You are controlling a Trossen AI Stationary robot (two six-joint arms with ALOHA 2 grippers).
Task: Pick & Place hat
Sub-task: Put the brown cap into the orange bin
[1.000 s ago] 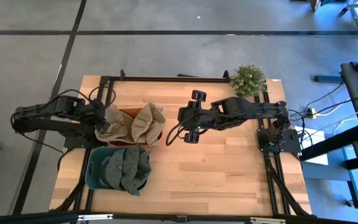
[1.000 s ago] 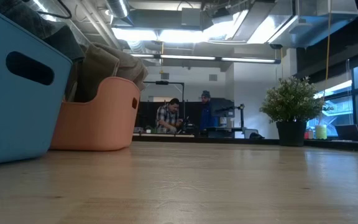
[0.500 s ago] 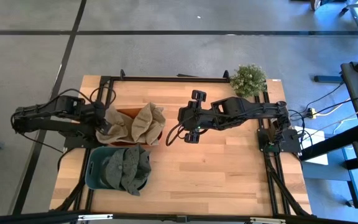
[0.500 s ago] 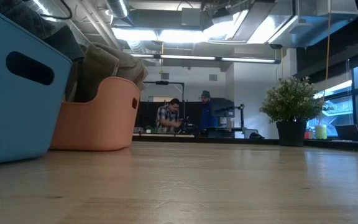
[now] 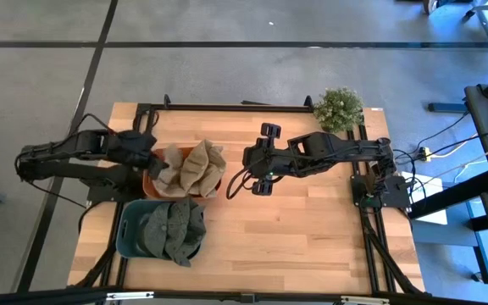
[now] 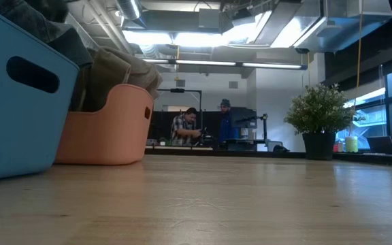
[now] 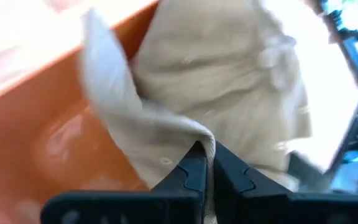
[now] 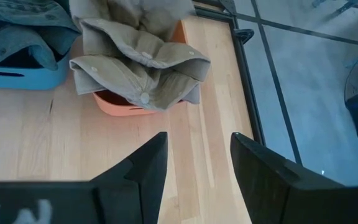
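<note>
The pinched fold (image 5: 170, 168) is beside the other tan hat (image 5: 204, 168) in the orange basket. My left gripper keeps pushing it over until both hats nestle, then lets go.
Two tan hats (image 5: 195, 168) lie piled in the orange basket (image 5: 152, 183) at the table's left middle; the low view shows them bulging over the orange basket's rim (image 6: 107, 122). My left gripper (image 5: 161, 161) reaches in from the left and is shut on the left tan hat (image 7: 229, 81). Dark green hats (image 5: 172, 227) fill the blue basket (image 5: 127, 237) nearer the front. My right gripper (image 5: 252, 169) hangs open over the table just right of the orange basket, touching nothing. My left gripper pinches a raised fold of the tan hat's cloth (image 7: 191, 132) between its two fingertips, on the hat's left side inside the orange basket. The fingers come from the table's left, slanting down. The rest of the hat lies in the basket against the other hat.
A potted plant (image 5: 339, 108) stands at the far right corner. Bare wooden table (image 5: 312, 229) lies to the right and front of the baskets. Dark frame rails (image 5: 227, 107) run along the table's edges. People stand far behind in the room (image 6: 189, 129).
My left gripper has shut on the tan hat's cloth. The hat's left part, which lay spread over the basket's left rim, is now bunched toward the basket's middle, baring the orange inside at the left. My right arm has kept still.
</note>
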